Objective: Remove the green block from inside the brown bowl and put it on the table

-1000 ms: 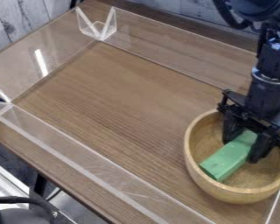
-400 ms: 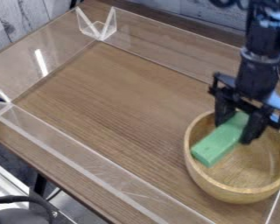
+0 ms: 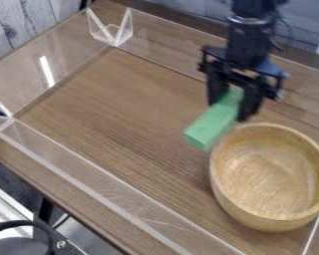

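I should keep moving my gripper toward the open wood until the block touches down, because the green block's lower end hangs clear of the brown bowl's rim.
The green block hangs tilted above the table, just left of the brown bowl, whose hollow holds nothing. My gripper points down and is shut on the block's upper end. The block's lower end points toward the front left, clear of the bowl's rim.
Low clear acrylic walls edge the tabletop along the front left and back. A clear acrylic corner piece stands at the far back left. Bare wood stretches left of the block.
The gripper has lifted the green block out of the brown bowl and carried it up and to the left, past the rim.
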